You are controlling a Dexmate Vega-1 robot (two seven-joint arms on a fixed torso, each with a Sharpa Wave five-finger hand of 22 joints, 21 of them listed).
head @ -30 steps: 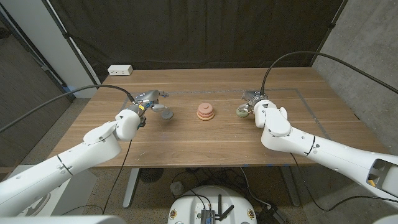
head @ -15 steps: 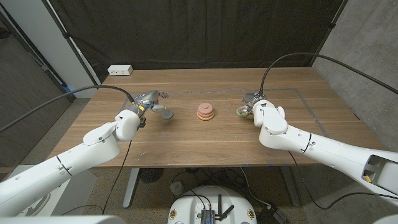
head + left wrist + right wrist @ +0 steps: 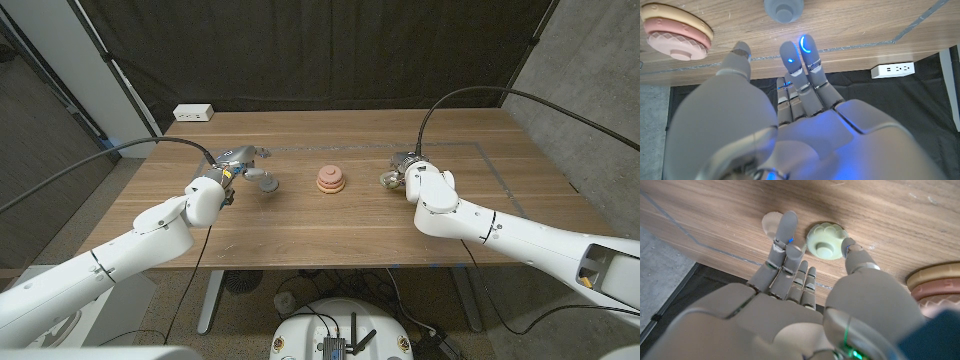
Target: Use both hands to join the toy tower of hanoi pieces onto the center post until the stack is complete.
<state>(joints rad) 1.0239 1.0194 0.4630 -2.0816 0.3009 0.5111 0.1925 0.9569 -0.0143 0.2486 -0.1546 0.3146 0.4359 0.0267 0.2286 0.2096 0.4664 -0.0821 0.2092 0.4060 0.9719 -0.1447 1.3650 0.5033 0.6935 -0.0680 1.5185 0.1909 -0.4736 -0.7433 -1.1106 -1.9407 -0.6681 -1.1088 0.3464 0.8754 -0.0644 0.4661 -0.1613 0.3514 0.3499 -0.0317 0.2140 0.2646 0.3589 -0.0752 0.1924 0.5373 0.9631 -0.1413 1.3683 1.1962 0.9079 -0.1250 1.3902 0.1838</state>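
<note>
I expect the green piece (image 3: 389, 180) to go over the stack's top knob and cover it when I lower the piece, because a closed knob (image 3: 825, 249) fills its middle.
The centre stack (image 3: 331, 180) of pink and tan rings stands mid-table; it also shows as the stack (image 3: 675, 32) and, at the picture's edge, the stack (image 3: 937, 282). A grey-blue piece (image 3: 268, 184) lies just right of my left hand (image 3: 238, 160); this piece (image 3: 784, 9) sits beyond the hand's straight fingertips (image 3: 801, 50), and my left hand (image 3: 795, 95) holds nothing. A pale green flower-shaped piece (image 3: 386, 180) lies by my right hand (image 3: 405, 165). My right hand (image 3: 805, 285) is spread over the green piece (image 3: 826, 241), with the thumb tip at its rim and nothing gripped.
A small pale disc (image 3: 772, 224) lies on the wood beside the green piece. A white power strip (image 3: 193, 113) sits at the far left corner of the table (image 3: 330, 230). A dark curtain hangs behind. Cables trail from both arms.
My right arm has shifted slightly left, bringing the hand a little closer over the green piece. The left arm and the pieces have not moved.
</note>
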